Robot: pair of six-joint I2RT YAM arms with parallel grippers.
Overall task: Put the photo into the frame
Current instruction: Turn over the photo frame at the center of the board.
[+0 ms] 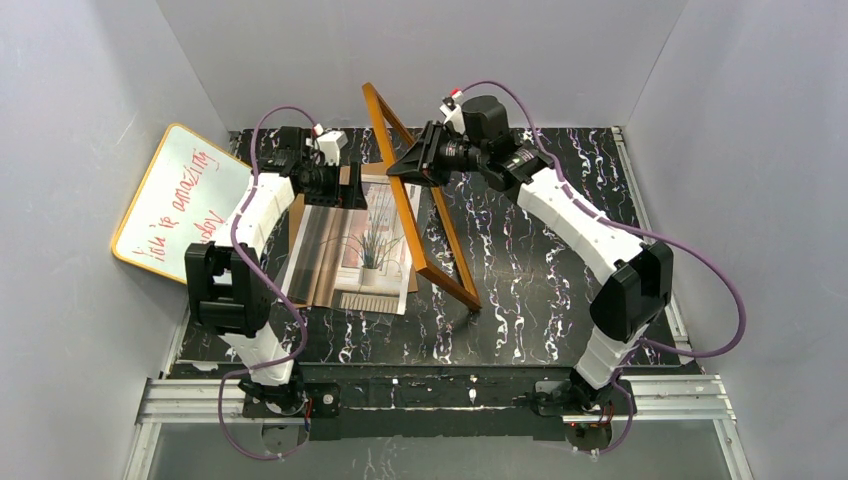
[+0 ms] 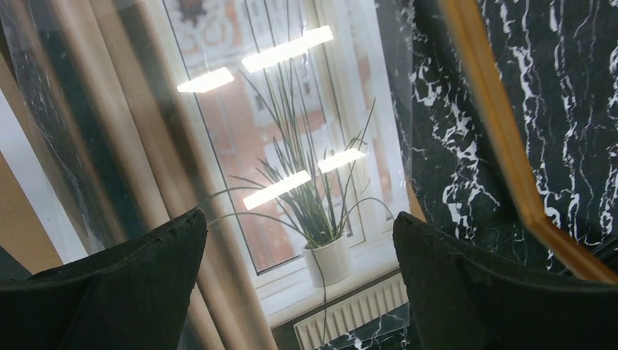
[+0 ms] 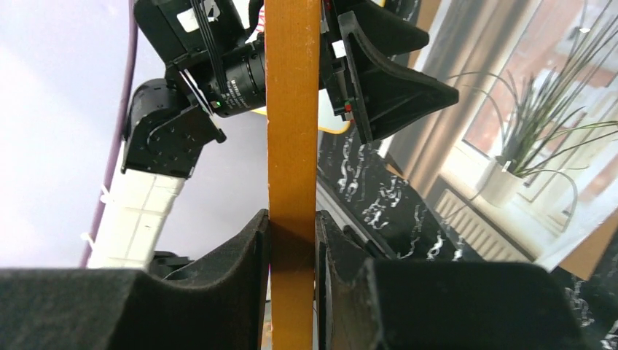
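Note:
The frame's near corner (image 1: 475,304) stands on open marble next to the photo, so the robot's right gripper should go on swinging the upper bar (image 1: 410,227) over until the frame is upright.
The photo (image 1: 375,250) lies face up on the black marbled table; it also shows in the left wrist view (image 2: 291,146) and the right wrist view (image 3: 525,131). My left gripper (image 1: 350,190) hovers open just above the photo's far end, and nothing sits between its fingers (image 2: 300,222). The orange-brown frame (image 1: 455,255) stands tilted on its near corner, right of the photo. My right gripper (image 1: 405,165) is shut on the frame's upper bar (image 3: 291,109), with the jaws (image 3: 291,219) pressed on both faces. A stretch of the frame's bar (image 2: 503,124) runs past the photo's right side.
A clear sheet (image 1: 325,245) and a brown backing board (image 1: 297,225) lie with the photo, the sheet across nearly all of it and the board beneath it. A yellow-edged whiteboard (image 1: 185,205) with red writing leans at the far left. Grey walls close in the table on three sides.

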